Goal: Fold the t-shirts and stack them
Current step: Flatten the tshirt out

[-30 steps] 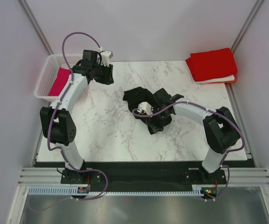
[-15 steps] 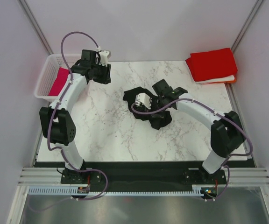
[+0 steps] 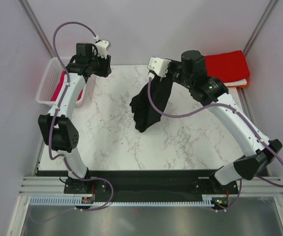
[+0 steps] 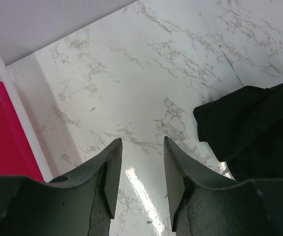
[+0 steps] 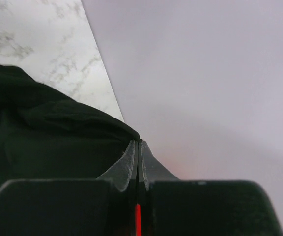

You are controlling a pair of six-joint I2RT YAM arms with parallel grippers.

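Note:
The black t-shirt's lower end (image 3: 144, 118) is bunched up on the marble. Next, my right gripper goes down and lifts the t-shirt (image 3: 161, 91) to spread it out before my left gripper joins in.
My right gripper (image 3: 165, 78) is raised over the back middle of the table, shut on an edge of the black t-shirt (image 3: 149, 105). The shirt hangs down from it, its lower end bunched on the marble. In the right wrist view the fingertips (image 5: 138, 143) pinch together with the black t-shirt (image 5: 48, 142) draped to their left. My left gripper (image 3: 98, 66) hovers at the back left, open, nothing between its fingers (image 4: 109, 167). The black t-shirt (image 4: 254, 123) lies off to its right. A magenta t-shirt (image 3: 60, 88) sits in the basket.
The white lattice basket (image 3: 45, 83) stands at the table's far left; its rim (image 4: 18, 113) shows beside the magenta t-shirt (image 4: 1, 142). A folded red t-shirt (image 3: 225, 66) tops a stack at the back right, with white and orange edges (image 3: 232, 84) beneath.
My right gripper closed on the black t-shirt and lifted it up and toward the back, stretching the cloth. My left arm shifted slightly back and left.

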